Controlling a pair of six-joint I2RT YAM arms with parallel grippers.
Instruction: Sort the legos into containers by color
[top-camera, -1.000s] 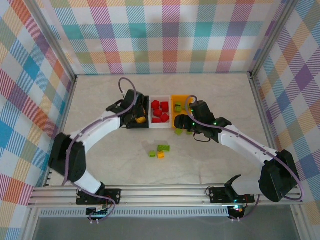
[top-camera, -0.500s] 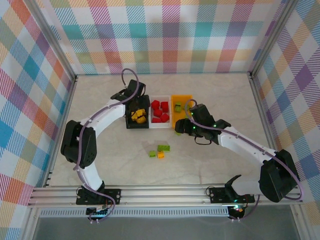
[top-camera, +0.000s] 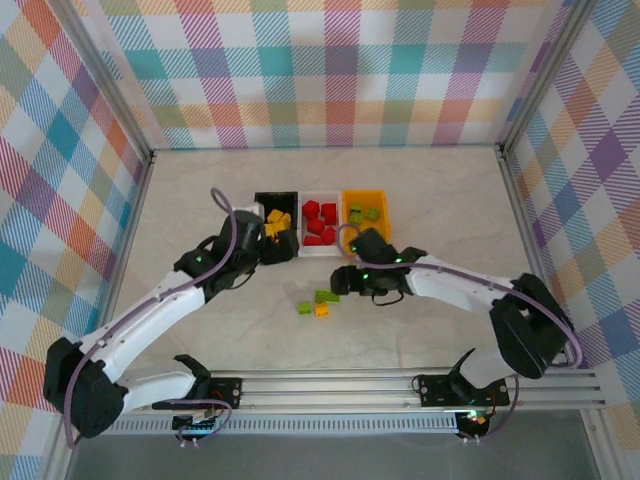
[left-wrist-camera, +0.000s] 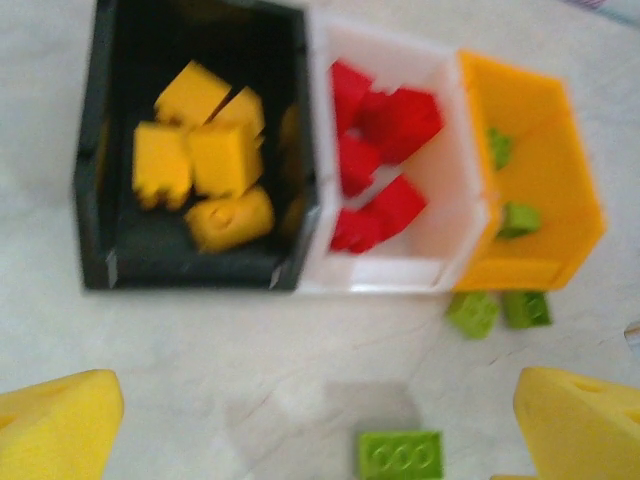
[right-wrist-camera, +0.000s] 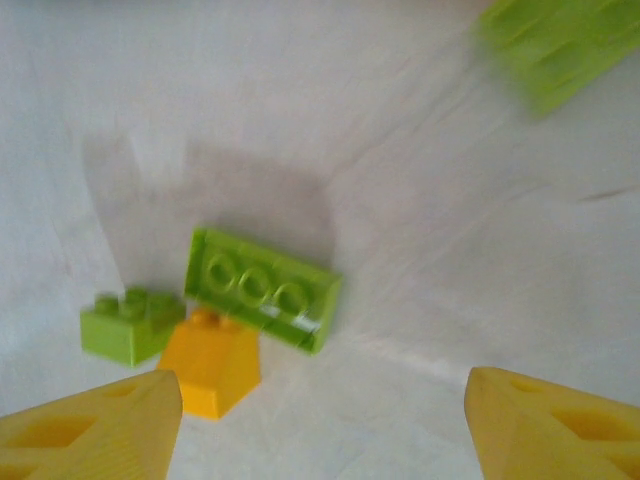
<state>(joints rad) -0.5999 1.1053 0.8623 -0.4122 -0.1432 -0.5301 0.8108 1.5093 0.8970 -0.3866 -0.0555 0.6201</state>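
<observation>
The front of the black bin (left-wrist-camera: 190, 272) is blocked by my left gripper, so that gripper should move back while my right gripper brings the yellow lego (top-camera: 321, 310) there.
Three bins stand in a row: the black bin (top-camera: 262, 201) (left-wrist-camera: 98, 190) holds several yellow legos (left-wrist-camera: 205, 165), the white bin (top-camera: 320, 249) (left-wrist-camera: 395, 275) holds red legos (left-wrist-camera: 385, 120), and the orange-yellow bin (top-camera: 383, 229) (left-wrist-camera: 560, 240) holds two green legos (top-camera: 363, 213). Two more green legos (left-wrist-camera: 497, 311) lie just in front of the orange-yellow bin. A long green lego (top-camera: 327, 296) (right-wrist-camera: 262, 288), a small green lego (top-camera: 304, 308) (right-wrist-camera: 128, 322) and a yellow lego (top-camera: 322, 310) (right-wrist-camera: 210, 362) lie together mid-table. My left gripper (top-camera: 283, 247) (left-wrist-camera: 320, 440) is open in front of the black bin. My right gripper (top-camera: 340, 282) (right-wrist-camera: 325, 430) is open just right of the loose cluster.
Plaid walls and metal frame posts (top-camera: 120, 110) enclose the pale table (top-camera: 440, 190). Both arms (top-camera: 150, 310) reach inward across the near half, the right arm (top-camera: 460, 285) lying in front of the orange-yellow bin.
My left gripper has drawn back from over the black bin toward the near side. My right gripper has swung from the orange-yellow bin down and left to the loose cluster.
</observation>
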